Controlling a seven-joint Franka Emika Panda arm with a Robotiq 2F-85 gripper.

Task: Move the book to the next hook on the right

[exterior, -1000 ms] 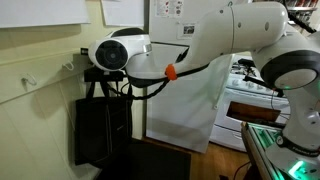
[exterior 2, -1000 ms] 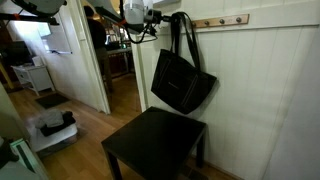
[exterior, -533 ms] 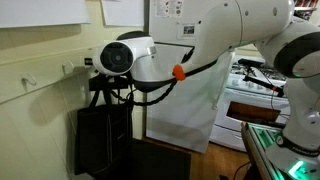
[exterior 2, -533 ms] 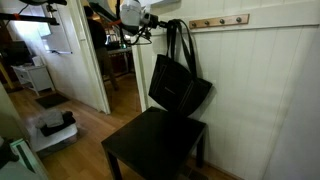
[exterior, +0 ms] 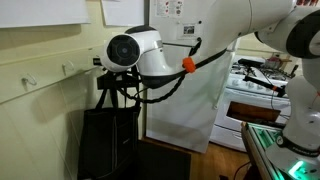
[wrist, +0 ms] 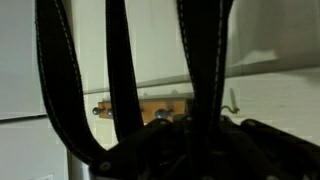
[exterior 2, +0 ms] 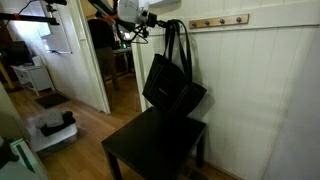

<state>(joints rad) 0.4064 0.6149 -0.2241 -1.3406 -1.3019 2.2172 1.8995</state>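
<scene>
The top of the black straps (exterior 2: 174, 23) is at the same height as the wooden hook rail, so the robot's gripper should raise the straps above the hooks (exterior 2: 200, 13) before it moves across.
No book shows. A large black fabric tote bag (exterior 2: 172, 85) hangs slack by two long strap handles (exterior 2: 177, 40) just left of the wooden hook rail (exterior 2: 222, 20). In an exterior view the bag (exterior: 105, 140) hangs below my white wrist. My gripper (exterior 2: 153, 22) is at the top of the straps, out from the wall, and seems shut on them. In the wrist view the black straps (wrist: 122, 70) run up across the picture in front of the rail (wrist: 150, 106). My gripper (wrist: 185, 128) is a dark mass at the bottom, and its jaws are hard to make out.
A low black table (exterior 2: 150, 142) stands right under the bag, also seen in an exterior view (exterior: 152, 160). An open doorway (exterior 2: 75, 60) is beside the arm. Metal hooks stick out of the wall (exterior: 30, 80) (wrist: 232, 100). A white cloth (exterior: 190, 110) lies nearby.
The bag and my wrist have moved out from the wall, and the bag hangs a little lower. The straps stay in my gripper.
</scene>
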